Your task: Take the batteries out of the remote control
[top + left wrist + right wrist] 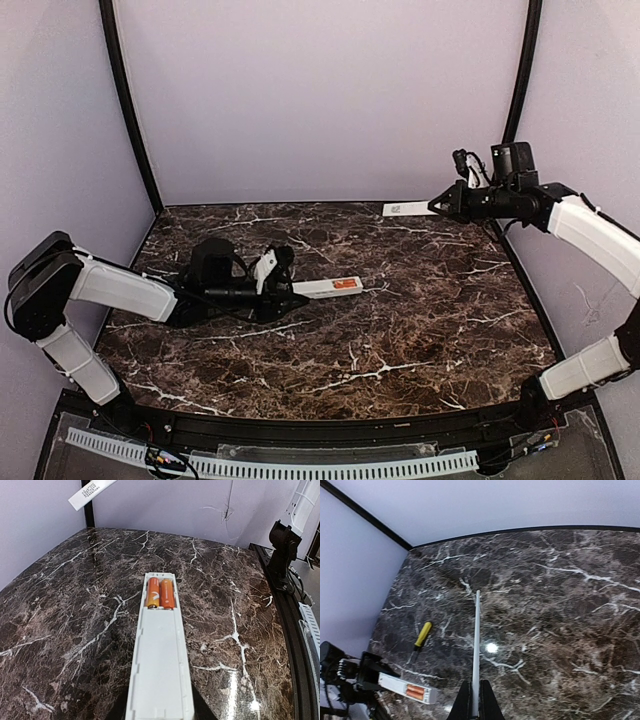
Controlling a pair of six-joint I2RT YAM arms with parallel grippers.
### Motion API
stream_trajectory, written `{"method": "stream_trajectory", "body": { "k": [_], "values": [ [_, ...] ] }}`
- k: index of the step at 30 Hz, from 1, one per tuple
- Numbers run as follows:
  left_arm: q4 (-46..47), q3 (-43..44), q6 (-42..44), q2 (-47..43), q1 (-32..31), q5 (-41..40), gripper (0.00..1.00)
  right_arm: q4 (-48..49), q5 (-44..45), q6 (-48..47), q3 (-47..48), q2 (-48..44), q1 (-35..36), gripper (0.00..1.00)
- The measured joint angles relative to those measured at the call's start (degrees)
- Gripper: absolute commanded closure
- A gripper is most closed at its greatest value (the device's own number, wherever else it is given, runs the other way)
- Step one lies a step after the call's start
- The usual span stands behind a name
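Observation:
The cover strip (405,209) is clear of the remote, and the marble (408,290) beyond the batteries is free. My right gripper goes on lowering the cover strip before it lets go of it there.
The white remote control (330,287) lies low over the marble table, its open bay facing up with two orange batteries (346,284) side by side in it. My left gripper (288,292) is shut on the remote's near end. In the left wrist view the remote (160,660) runs away from me, with the batteries (160,594) at its far end. My right gripper (440,205) is raised at the back right, shut on the thin white cover strip (405,209). In the right wrist view the strip (476,645) shows edge-on between the fingers, and the remote (395,685) lies at the lower left.
A yellow-handled screwdriver (422,635) lies on the table (400,330) beyond the remote. The purple enclosure walls stand at the back and on both sides. The right arm's base (282,550) stands at the table's edge.

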Motion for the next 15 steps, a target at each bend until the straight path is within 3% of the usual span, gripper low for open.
{"method": "stream_trajectory", "body": {
  "k": [9,15],
  "values": [
    [3.41,-0.07,-2.12,3.15,0.0,-0.46,1.0,-0.15,25.7,-10.05,-3.21,2.16,6.03,1.0],
    [3.87,0.0,-2.14,7.17,0.0,-0.44,1.0,-0.2,38.36,-15.96,-3.21,7.69,12.13,1.0]
  ]
}}
